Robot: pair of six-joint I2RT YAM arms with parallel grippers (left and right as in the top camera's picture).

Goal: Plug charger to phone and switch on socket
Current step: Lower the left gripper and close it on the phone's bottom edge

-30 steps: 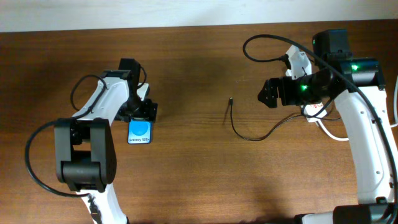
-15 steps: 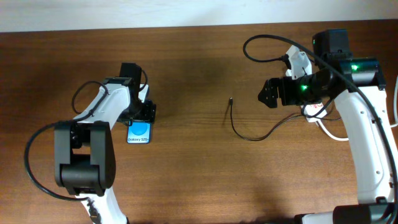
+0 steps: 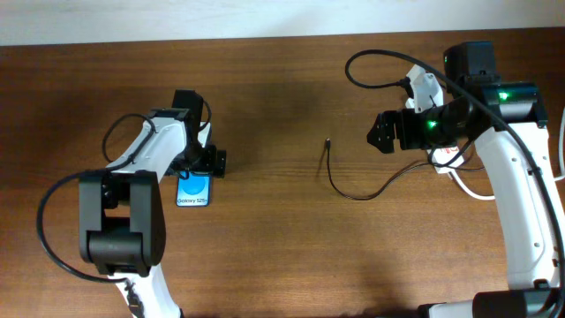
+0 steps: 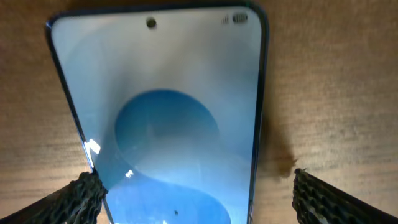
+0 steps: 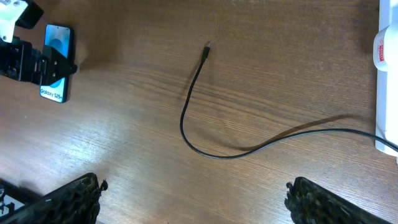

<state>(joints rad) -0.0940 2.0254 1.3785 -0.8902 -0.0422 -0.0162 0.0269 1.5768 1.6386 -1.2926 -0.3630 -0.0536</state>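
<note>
My left gripper should centre itself over the phone before it closes on both long sides (image 4: 252, 190), because the phone lies slanted and off-centre under it with one finger (image 4: 98, 173) against the phone's edge.
The phone (image 3: 193, 190) lies flat on the table with its blue screen up and fills the left wrist view (image 4: 168, 124). My left gripper (image 3: 201, 164) is open and straddles the phone's middle (image 4: 196, 176); the left finger is at the phone's edge and the right finger stands apart from it. The charger cable (image 3: 346, 193) lies loose at mid-table, its plug tip (image 3: 327, 141) pointing to the far side, and also shows in the right wrist view (image 5: 207, 46). My right gripper (image 3: 381, 134) is open and empty above the table (image 5: 194, 182). The socket (image 3: 446, 155) is mostly hidden under the right arm.
The socket's thick white cord (image 3: 470, 191) loops at the right. An edge of the white power strip (image 5: 387, 68) shows at the right of the right wrist view. The phone (image 5: 55, 62) shows far left there. The wall edge runs along the back.
The left gripper has shifted slightly to the right and the phone slightly to the left, both also toward the front. The right arm and the cable have not moved.
</note>
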